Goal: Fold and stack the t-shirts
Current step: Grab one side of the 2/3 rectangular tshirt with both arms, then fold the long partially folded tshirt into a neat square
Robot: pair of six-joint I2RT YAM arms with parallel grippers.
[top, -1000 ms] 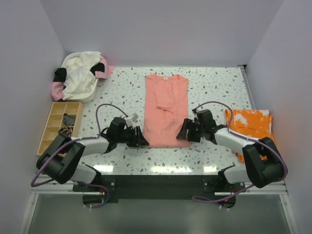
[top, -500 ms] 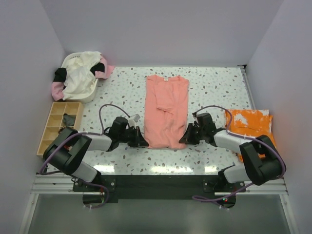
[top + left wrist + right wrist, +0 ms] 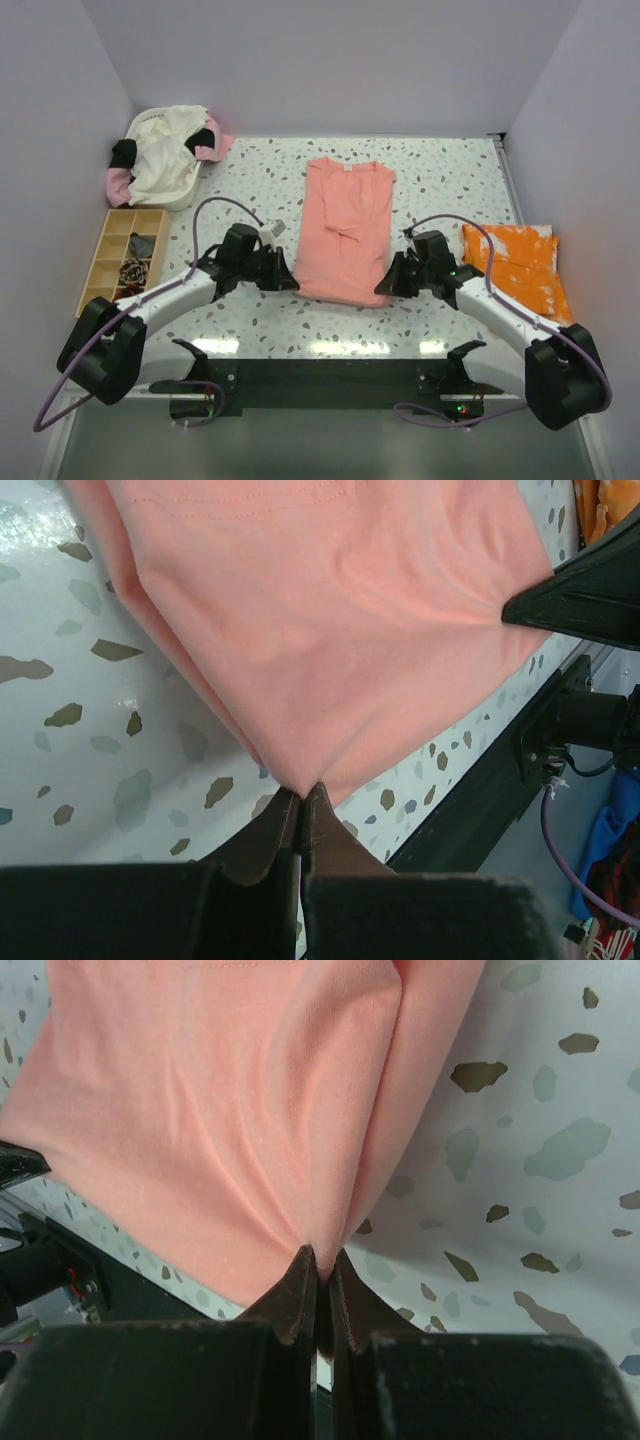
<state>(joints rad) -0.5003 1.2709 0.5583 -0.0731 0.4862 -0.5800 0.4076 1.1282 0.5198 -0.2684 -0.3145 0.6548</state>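
Observation:
The folded edge (image 3: 342, 299) is spread out and both its corners are in my grippers. My left gripper should keep going toward the white neck label (image 3: 347, 167) and let go just before it.
A salmon-pink t-shirt (image 3: 345, 228) lies lengthwise at the table's middle, sleeves folded in, white neck label at the far end. My left gripper (image 3: 290, 281) is shut on its near left hem corner; the left wrist view shows the cloth (image 3: 330, 630) pinched at the gripper's (image 3: 301, 792) tips and lifted off the table. My right gripper (image 3: 383, 285) is shut on the near right hem corner, with the pink cloth (image 3: 240, 1110) bunched into the gripper (image 3: 322, 1256). An orange t-shirt with white splotches (image 3: 516, 263) lies folded at the right.
A white basket (image 3: 190, 195) at the back left holds cream and pink shirts (image 3: 165, 150). A wooden compartment tray (image 3: 122, 258) sits along the left edge. Purple cables loop over both arms. The black front rail (image 3: 330, 380) runs along the near table edge.
Both grippers closed on the pink shirt's near hem corners and have raised them; the hem has drawn up and the shirt looks shifted slightly toward the near edge and to the right.

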